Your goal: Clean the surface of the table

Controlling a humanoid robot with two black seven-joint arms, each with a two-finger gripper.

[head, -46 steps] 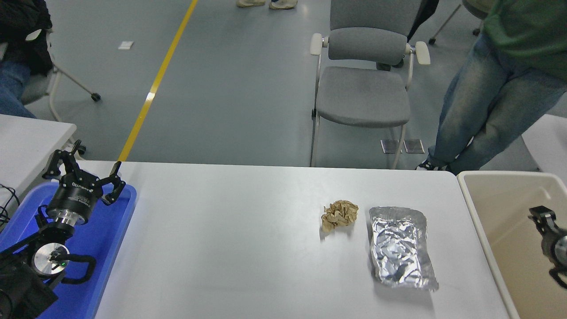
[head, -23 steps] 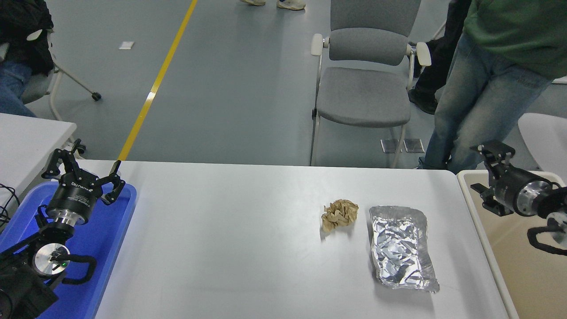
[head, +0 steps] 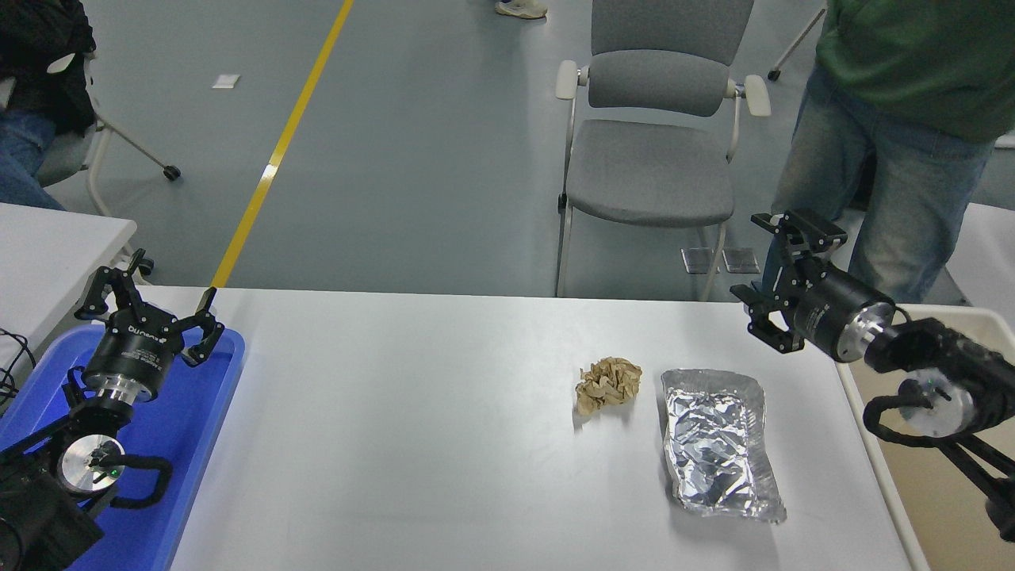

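Note:
My gripper will lift the silver foil pouch [head: 720, 442] by its right side, and the pouch will stay spread out, as a firm-looking raised edge [head: 668, 457] runs along its long side.
The white-grey table surface [head: 412, 444] fills the lower part of the head view. A crumpled brown paper ball [head: 607, 384] lies right of centre, and a flat silver foil pouch [head: 718, 445] lies just to its right. My right gripper [head: 767, 274] is open and empty, raised over the table's far right corner, up and to the right of the pouch. My left gripper [head: 147, 300] is open and empty, parked over the blue tray [head: 186, 432] at the lower left.
A beige bin [head: 928, 507] stands beside the table's right edge, under my right arm. A grey chair [head: 650, 162] stands past the far edge. A person in a green top and jeans [head: 904, 127] stands at the far right. A smaller white table [head: 47, 254] is at the left.
My right arm has risen out of the beige bin and swung left, to above the table's far right corner. The person has shifted a little. The paper, pouch and left arm have not moved.

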